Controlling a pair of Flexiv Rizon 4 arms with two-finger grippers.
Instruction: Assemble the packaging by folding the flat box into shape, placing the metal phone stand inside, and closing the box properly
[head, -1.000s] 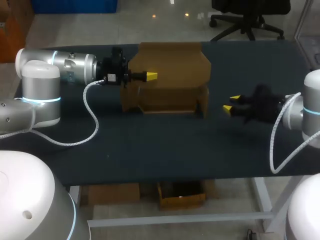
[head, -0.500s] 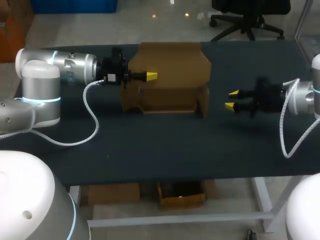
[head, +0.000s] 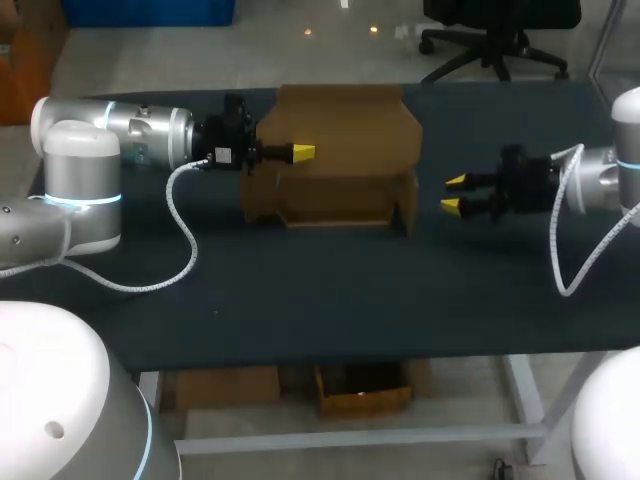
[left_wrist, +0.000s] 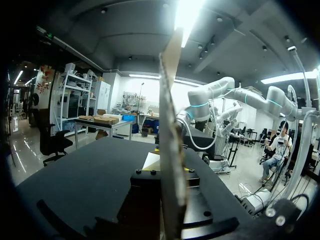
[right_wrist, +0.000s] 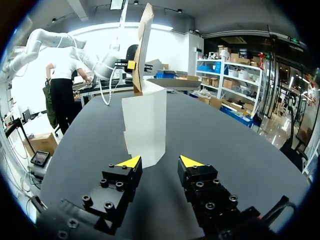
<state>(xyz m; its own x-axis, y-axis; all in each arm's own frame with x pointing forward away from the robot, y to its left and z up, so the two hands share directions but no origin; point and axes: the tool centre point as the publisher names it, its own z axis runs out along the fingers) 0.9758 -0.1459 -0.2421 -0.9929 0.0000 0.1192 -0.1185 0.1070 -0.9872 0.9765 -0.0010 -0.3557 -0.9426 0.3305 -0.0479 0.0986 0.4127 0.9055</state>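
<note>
The whole brown cardboard box (head: 335, 165) will come along when the robot lifts the box's pale side (right_wrist: 145, 125), because that side is joined to the rest of the box.
The brown cardboard box (head: 340, 165) stands partly folded at the far middle of the table, its tall back flap (head: 345, 120) upright. My left gripper (head: 302, 152) comes in from the left and is shut on that flap; in the left wrist view the flap (left_wrist: 170, 145) runs edge-on between its fingers. My right gripper (head: 453, 194) hovers open just right of the box, not touching it. From the right wrist view, the box's pale side wall (right_wrist: 145, 122) stands ahead of the open right gripper (right_wrist: 160, 161). No metal phone stand shows.
The dark table (head: 320, 300) stretches bare in front of the box. My left arm's white cable (head: 180, 240) loops over the table's left part, and the right arm's cable (head: 560, 270) hangs at the right edge.
My right gripper has moved away from the table's front edge and slightly toward the box, its arm now level. The left gripper and the box have not moved.
</note>
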